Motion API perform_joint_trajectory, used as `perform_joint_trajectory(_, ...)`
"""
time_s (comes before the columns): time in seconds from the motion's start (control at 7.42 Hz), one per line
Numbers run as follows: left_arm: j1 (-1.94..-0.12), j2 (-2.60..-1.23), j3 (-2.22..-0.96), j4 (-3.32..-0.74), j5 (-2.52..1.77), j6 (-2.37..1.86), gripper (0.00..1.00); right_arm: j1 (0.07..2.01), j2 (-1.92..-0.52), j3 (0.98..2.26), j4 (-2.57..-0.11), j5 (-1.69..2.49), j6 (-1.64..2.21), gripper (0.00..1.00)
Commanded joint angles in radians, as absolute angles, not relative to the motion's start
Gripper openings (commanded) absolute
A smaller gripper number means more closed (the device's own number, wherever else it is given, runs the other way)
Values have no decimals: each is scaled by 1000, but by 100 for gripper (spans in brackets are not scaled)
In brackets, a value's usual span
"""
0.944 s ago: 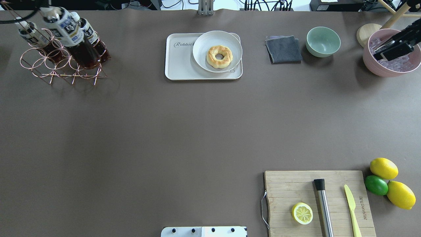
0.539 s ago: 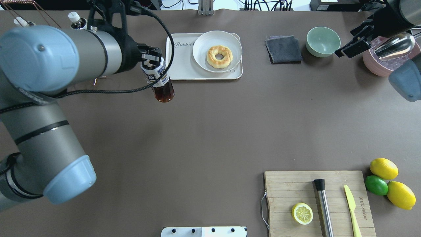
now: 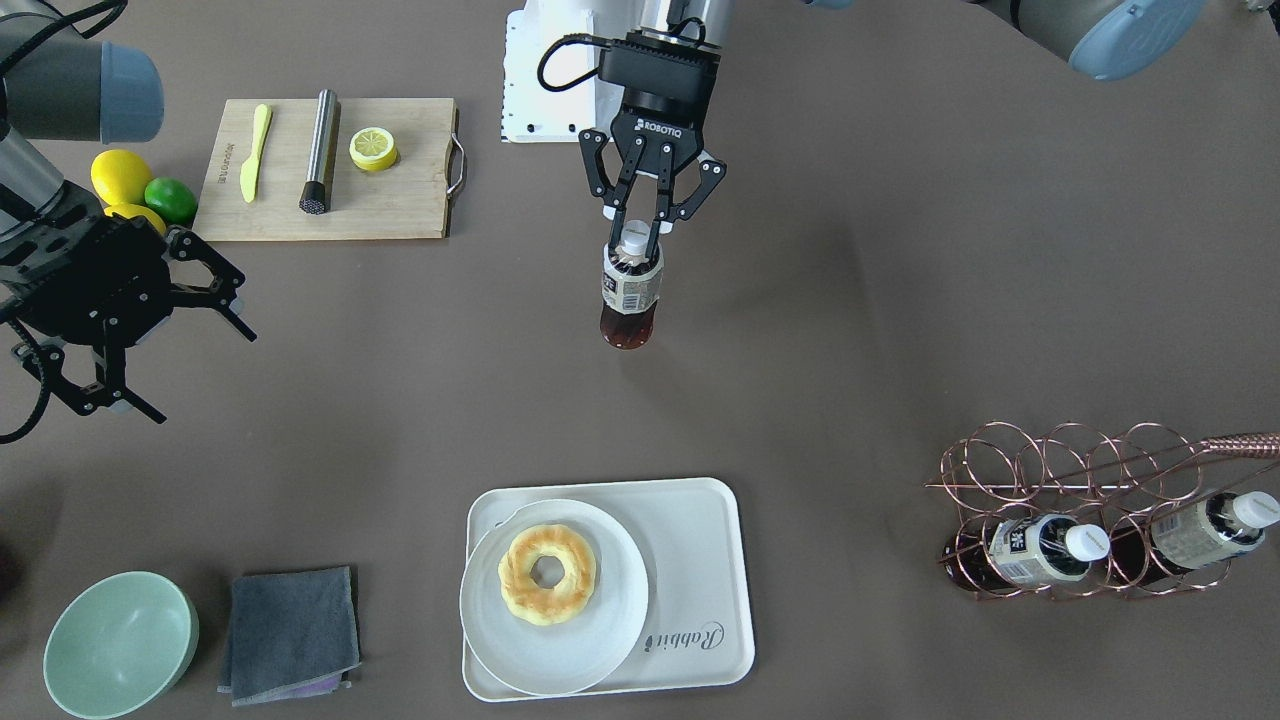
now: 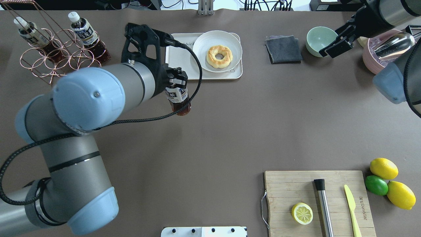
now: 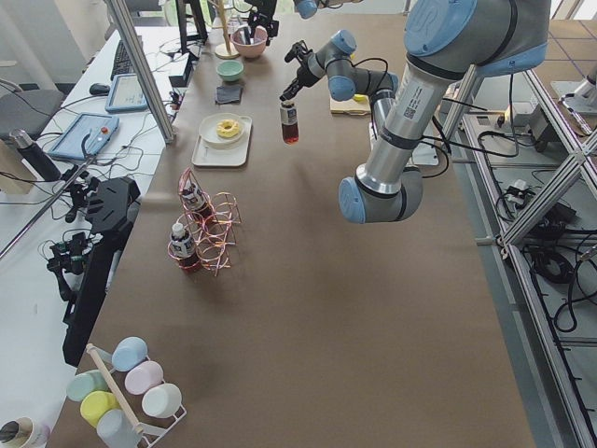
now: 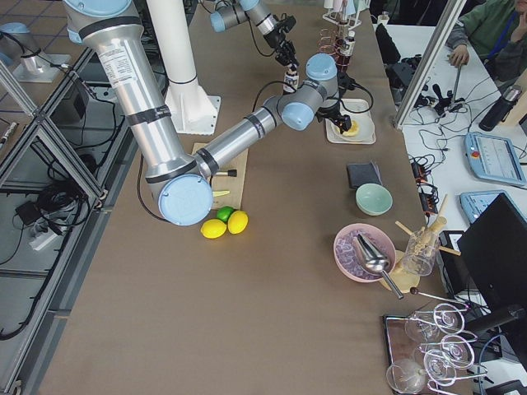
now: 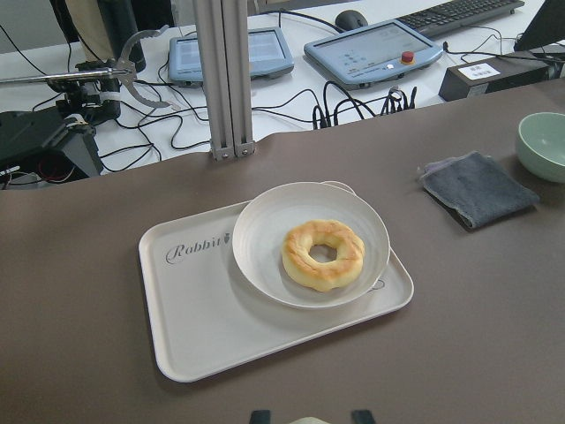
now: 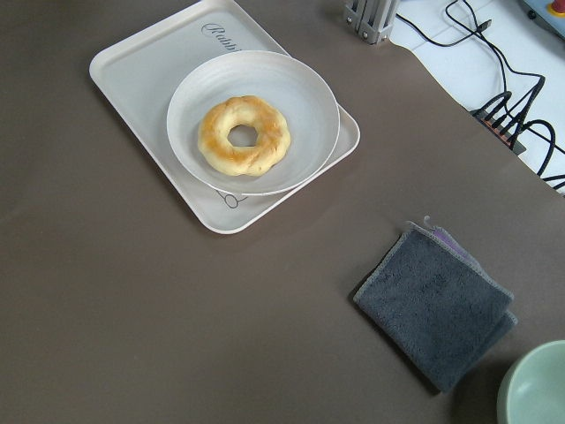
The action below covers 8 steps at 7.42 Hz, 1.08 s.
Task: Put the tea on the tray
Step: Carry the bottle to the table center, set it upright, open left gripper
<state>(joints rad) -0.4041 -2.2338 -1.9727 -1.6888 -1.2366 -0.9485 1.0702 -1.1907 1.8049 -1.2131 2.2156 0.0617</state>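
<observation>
The left gripper has the tea upright (image 3: pixel 629 324) over clear table (image 3: pixel 602 355) near the tray, so it should go on lowering the tea and let go once the tea's base stands flat.
My left gripper (image 3: pixel 637 236) is shut on the white cap and neck of the tea (image 3: pixel 630 295), a small bottle of dark red-brown liquid. It hangs upright above the table on the robot's side of the tray, and also shows in the overhead view (image 4: pixel 179 98). The cream tray (image 3: pixel 700 560) with grey "Rabbit" script lies at the far middle; its bare left part shows in the left wrist view (image 7: pixel 203 309). My right gripper (image 3: pixel 205 377) is open and empty, in the overhead view (image 4: pixel 335 47) near the green bowl.
A white plate (image 3: pixel 500 620) with a donut (image 3: pixel 546 573) covers part of the tray. A copper rack (image 3: pixel 1050 470) holds two more bottles (image 3: pixel 1040 550). Grey cloth (image 3: pixel 290 630), green bowl (image 3: pixel 120 640), cutting board (image 3: pixel 400 205) with lemon half, knife and muddler, and pink bowl (image 4: pixel 371 61) stand around.
My left arm has carried the tea from the rack rightward and toward the robot, past the tray's near left corner. My right gripper has moved from the pink bowl toward the green bowl.
</observation>
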Motion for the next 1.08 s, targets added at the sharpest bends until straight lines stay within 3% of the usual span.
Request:
perform_joint_trajectory(0.0,-367,-2269,-1892,-1697,-1180,-977,0,1042,-1187,1801,-1184,2189,80,100)
perform_joint_trajectory(0.67,-347,-2264,-1864,-1753,-1180,-986,0,1037,-1186,1801,-1183,2183,80,100)
perform_joint_trajectory(0.81,-345,-2264,-1865,-1752,-1180,-982,7,1035,-1186,1801,-1183,2183,80,100)
perform_joint_trajectory(0.94,-347,-2264,-1867,-1752,-1180,-980,57,1035,-1186,1801,-1183,2183,80,100)
